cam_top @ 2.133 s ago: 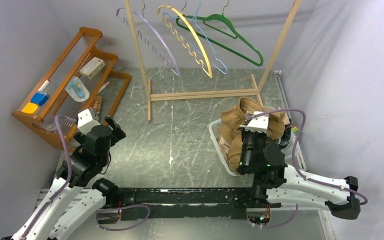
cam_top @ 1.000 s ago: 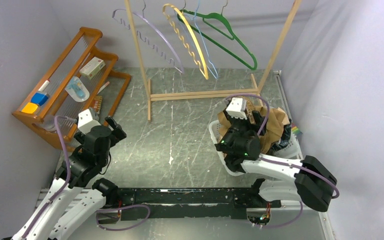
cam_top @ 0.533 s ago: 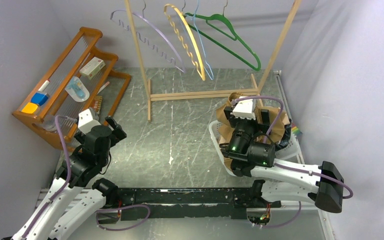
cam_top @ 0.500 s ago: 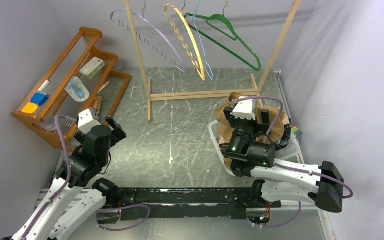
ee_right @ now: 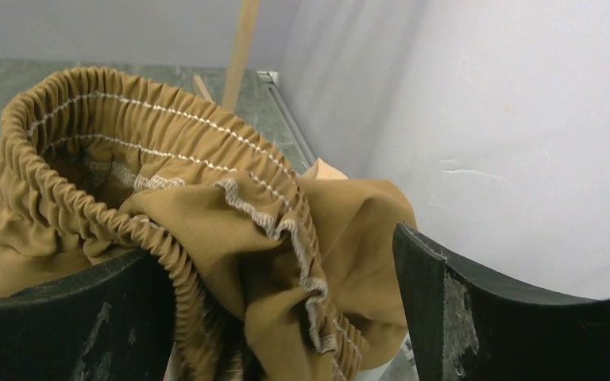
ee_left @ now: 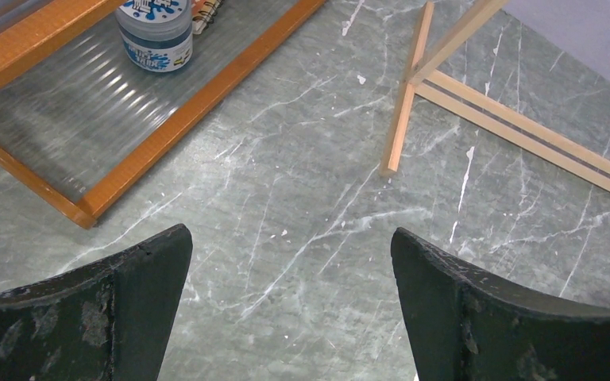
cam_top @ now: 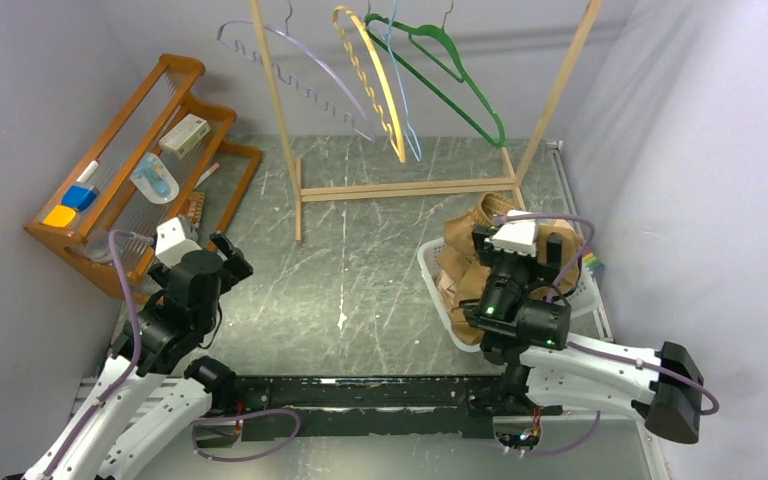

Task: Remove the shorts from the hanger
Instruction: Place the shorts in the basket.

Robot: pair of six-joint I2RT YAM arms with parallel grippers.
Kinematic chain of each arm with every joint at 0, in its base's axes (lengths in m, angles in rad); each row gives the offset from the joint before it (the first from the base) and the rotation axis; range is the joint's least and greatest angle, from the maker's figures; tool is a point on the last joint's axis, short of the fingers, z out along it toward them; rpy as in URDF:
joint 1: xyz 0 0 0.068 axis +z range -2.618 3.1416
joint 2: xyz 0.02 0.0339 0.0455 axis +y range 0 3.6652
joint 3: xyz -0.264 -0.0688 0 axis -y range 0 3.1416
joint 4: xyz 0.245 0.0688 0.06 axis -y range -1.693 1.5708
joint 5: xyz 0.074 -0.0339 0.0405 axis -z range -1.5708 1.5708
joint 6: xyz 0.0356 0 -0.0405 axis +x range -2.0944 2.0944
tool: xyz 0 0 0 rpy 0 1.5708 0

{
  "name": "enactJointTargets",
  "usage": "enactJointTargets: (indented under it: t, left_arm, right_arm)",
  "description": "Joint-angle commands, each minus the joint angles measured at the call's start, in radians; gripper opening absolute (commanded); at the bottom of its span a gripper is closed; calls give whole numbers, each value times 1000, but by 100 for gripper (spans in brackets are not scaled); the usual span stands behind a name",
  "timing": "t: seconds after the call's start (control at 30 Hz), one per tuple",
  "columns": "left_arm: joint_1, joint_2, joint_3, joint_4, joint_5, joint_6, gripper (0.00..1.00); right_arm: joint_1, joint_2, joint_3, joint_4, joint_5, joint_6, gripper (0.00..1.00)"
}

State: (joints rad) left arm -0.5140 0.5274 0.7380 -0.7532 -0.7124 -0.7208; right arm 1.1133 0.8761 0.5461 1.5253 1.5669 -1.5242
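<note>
Next, I pull my right gripper's finger clear of the shorts' waistband (ee_right: 181, 274), which is caught over it, and then press the shorts down into the basket (cam_top: 450, 305).
The tan-brown shorts (cam_top: 463, 258) lie bunched in a white basket (cam_top: 428, 268) at the right of the table, with the elastic waistband (ee_right: 151, 119) uppermost. My right gripper (cam_top: 520, 232) hangs just over them. It (ee_right: 278, 246) is open, its fingers standing on either side of a fold of the cloth without pinching it. The hangers on the wooden rack are bare: lavender (cam_top: 300, 75), yellow (cam_top: 375, 85), pale blue (cam_top: 405, 110) and green (cam_top: 450, 75). My left gripper (cam_top: 232, 255) is open over the bare table (ee_left: 290, 234), far from the shorts.
An orange wooden shelf (cam_top: 120, 150) with a jar (ee_left: 155, 32) and small boxes stands at the left. The rack's foot (ee_left: 397, 151) and base bars cross the table behind. The grey wall (ee_right: 484, 119) is close on the right of the basket.
My right wrist has swung from the basket's left side toward the right and nearer, staying open over the shorts. The hangers have swayed a little. The left arm has not moved.
</note>
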Motion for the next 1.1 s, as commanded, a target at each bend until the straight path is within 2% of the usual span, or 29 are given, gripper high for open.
enactJointTargets:
  t: [0.0,0.1,0.13,0.2,0.23,0.3,0.4,0.47,0.57,0.7,0.77,0.9,1.07]
  left_arm:
    - [7,3,21,13,15,18,99]
    - [7,17,27,1,22,13,99]
    - [7,20,28,0,25,13,99]
    - [7,23,29,-2,28,14,99]
    - [8,23,29,-2,28,14,99]
    - [7,20,29,-3,29,14,99]
    - [7,6,26,4,29,13,99]
    - [7,-1,21,7,30,14,99]
    - [6,-8,19,8,26,14,99]
    - [7,-6,24,-4,25,7,99]
    - [7,-7,26,-5,26,6,99]
    - [6,-15,29,-18,13,-8,99]
    - [7,-22,16,14,19,15,99]
  right_arm:
    - [-6,99,-82,280,173,32,92]
    - [-8,221,-104,290,171,54,92]
    - [-10,262,-107,289,171,67,88]
    - [-24,304,-122,287,172,195,69]
    - [-24,317,-131,286,173,270,70]
    - [-29,340,-163,290,170,422,84]
    - [-38,347,-180,288,173,706,89]
    - [-37,361,-148,291,173,784,99]
    - [39,406,-73,292,173,780,100]
    - [165,403,-18,288,173,669,100]
    - [221,347,-46,285,172,627,100]
    - [235,175,-155,280,173,613,100]
    - [262,87,-145,278,173,358,100]
